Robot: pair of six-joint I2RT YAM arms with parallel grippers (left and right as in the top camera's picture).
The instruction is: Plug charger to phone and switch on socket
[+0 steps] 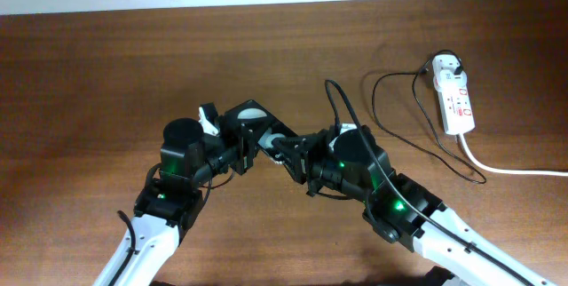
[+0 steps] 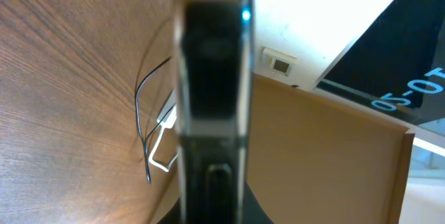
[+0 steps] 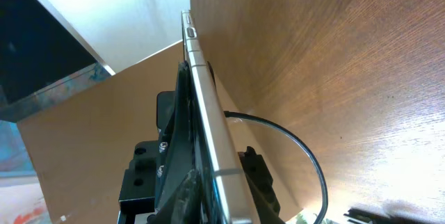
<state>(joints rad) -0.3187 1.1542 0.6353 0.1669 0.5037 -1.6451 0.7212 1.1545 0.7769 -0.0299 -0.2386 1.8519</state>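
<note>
The robot's left gripper is holding the phone [image 1: 265, 130] and the right gripper is letting go of it while the black charger cable lies loose, so the left gripper should keep hold of the phone and the right gripper should pick up the cable [image 1: 374, 101] next.
The phone [image 1: 253, 115] is held up off the table with its broad face up in my left gripper [image 1: 251, 144], which is shut on it. In the left wrist view its blurred edge [image 2: 212, 78] fills the middle, with a dark slot low down. The right wrist view shows its silver side [image 3: 201, 92]. My right gripper [image 1: 288, 151] sits right against the phone. The black charger cable [image 1: 390, 117] lies loose on the table, away from the right gripper; the black cord that loops up near the phone [image 3: 306, 151] is the right arm's own. The white socket [image 1: 457, 99] lies far right with the plug adapter [image 1: 446, 64] in it.
The socket's thick white cord [image 1: 506, 169] runs off the right edge of the wooden table [image 1: 106, 73]. Loops of black cable lie between my right arm and the socket. A pale wall edge runs along the table's back.
</note>
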